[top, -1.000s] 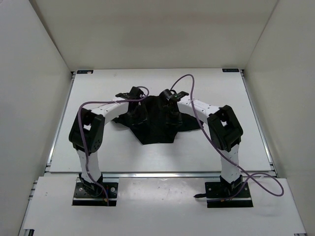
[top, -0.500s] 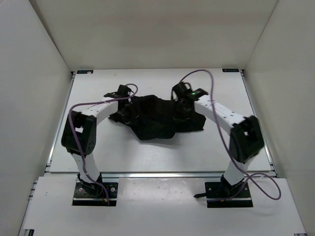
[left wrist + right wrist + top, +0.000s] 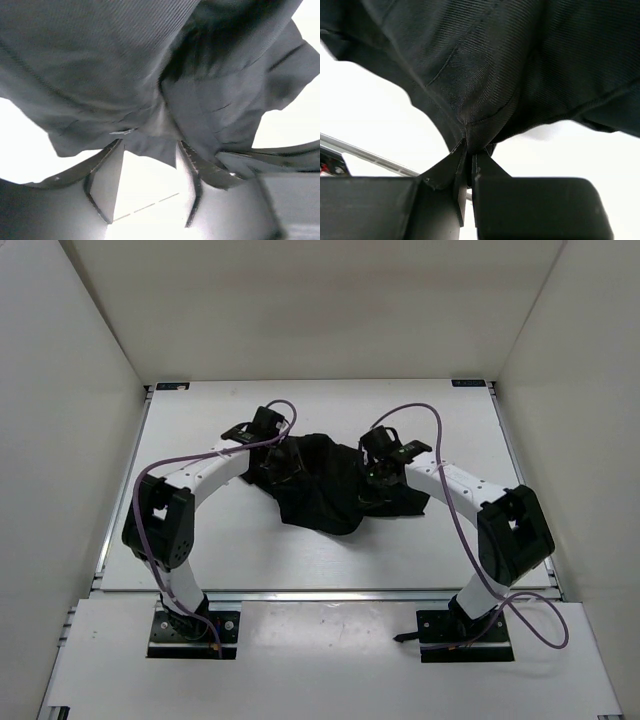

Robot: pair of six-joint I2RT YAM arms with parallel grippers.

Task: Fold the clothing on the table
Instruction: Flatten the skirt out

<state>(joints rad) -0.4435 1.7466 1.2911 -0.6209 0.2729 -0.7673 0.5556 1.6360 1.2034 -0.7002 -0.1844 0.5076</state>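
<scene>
The clothing lies crumpled (image 3: 325, 488) between my grippers, so my left gripper should pinch its loose flap (image 3: 151, 148) and both should stretch the clothing and lay it flat before folding.
The clothing (image 3: 322, 488) is a crumpled black garment lying mid-table (image 3: 200, 540). My left gripper (image 3: 283, 458) hovers at its left back edge. In the left wrist view, that gripper (image 3: 149, 146) is open, its fingers (image 3: 107, 175) spread wide, and a loose flap of the clothing (image 3: 100, 75) hangs just past the tips. My right gripper (image 3: 375, 476) is over the garment's right side. The right wrist view shows it (image 3: 472, 149) shut on a pinched fold of the clothing (image 3: 490, 75), which is lifted off the white table (image 3: 370, 115).
White walls (image 3: 80, 390) enclose the table on three sides. Thin metal rails (image 3: 330, 592) run along its edges, one showing in the right wrist view (image 3: 365, 156). Purple cables (image 3: 420, 410) loop over both arms.
Both elbows have swung outward over the last second. The right gripper has closed on the garment and drawn it slightly toward the near right. The left jaws now stand apart.
</scene>
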